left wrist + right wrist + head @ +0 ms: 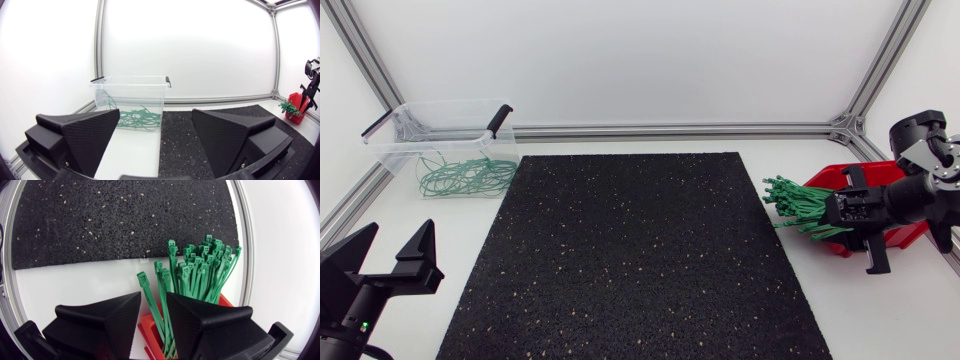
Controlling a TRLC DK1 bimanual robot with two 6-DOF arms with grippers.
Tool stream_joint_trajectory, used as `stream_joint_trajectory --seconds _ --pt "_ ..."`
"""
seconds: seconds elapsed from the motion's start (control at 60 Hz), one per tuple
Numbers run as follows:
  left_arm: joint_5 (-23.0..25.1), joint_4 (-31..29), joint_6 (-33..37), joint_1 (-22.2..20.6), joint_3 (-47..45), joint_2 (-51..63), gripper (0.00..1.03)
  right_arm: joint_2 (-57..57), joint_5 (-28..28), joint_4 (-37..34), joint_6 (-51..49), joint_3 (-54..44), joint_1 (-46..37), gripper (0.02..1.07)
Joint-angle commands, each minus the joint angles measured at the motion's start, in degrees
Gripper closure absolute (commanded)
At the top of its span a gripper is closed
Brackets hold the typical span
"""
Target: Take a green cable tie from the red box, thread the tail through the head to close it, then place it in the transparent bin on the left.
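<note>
My gripper will pull and one green cable tie (165, 312) will slide out alone, leaving the bundle behind, since the separate heads (200, 257) fan out of the red box.
The red box (910, 238) stands at the table's right edge, and a thick bundle of green cable ties (798, 205) fans out of it toward the mat. My right gripper (835, 212) hovers over the box, right at the bundle. In the right wrist view its fingers (110, 315) stand apart around several green ties (150, 302), which rise in the gap without being pinched; the right gripper (153, 296) is open. My left gripper (390, 255) rests wide open at the near left corner, holding nothing. The transparent bin (400, 150) at the far left contains looped green ties (465, 178).
A black speckled mat (630, 255) covers the table's middle. The bin (130, 87) has black latch handles and stands ahead of my left gripper (156, 112). Aluminium frame rails run along the back and side edges. The red box (296, 109) shows small at the far right.
</note>
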Motion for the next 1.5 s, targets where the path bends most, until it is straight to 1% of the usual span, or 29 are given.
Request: stream_joint_trajectory --seconds 0.0,0.267,0.3,0.817,0.933,1.117,1.317,1.483 --pt "-0.1 -0.6 -0.8 0.0 -2.3 -0.3 0.03 1.2 0.2 0.5 -1.3 -1.5 0.2 0.69" --pt "-0.1 -0.6 -0.8 0.0 -2.3 -0.3 0.03 2.4 0.6 2.0 -1.1 -2.2 0.7 0.98" --pt "-0.1 -0.6 -0.8 0.0 -2.3 -0.3 0.03 2.4 0.7 2.2 -1.1 -2.3 0.8 1.00" --pt "-0.1 -0.8 -0.8 0.1 -2.3 -0.3 0.03 -2.3 -0.2 1.3 -0.8 -1.3 0.8 1.01" --pt "-0.1 -0.8 -0.8 0.0 -2.3 -0.3 0.03 -3.8 -0.9 -0.3 -0.8 0.2 0.3 1.01" --pt "-0.1 -0.9 -0.8 0.0 -2.3 -0.3 0.03 -6.2 -3.8 -3.5 -0.2 4.0 -1.1 1.01" --pt "0.0 -0.9 -0.8 -0.1 -2.3 -0.3 0.03 -8.0 -4.8 -4.0 1.0 6.2 -1.2 1.01" --pt "0.1 -0.9 -0.8 -0.1 -2.3 -0.3 0.03 -9.1 -5.1 -4.3 1.5 5.9 -0.9 1.01"
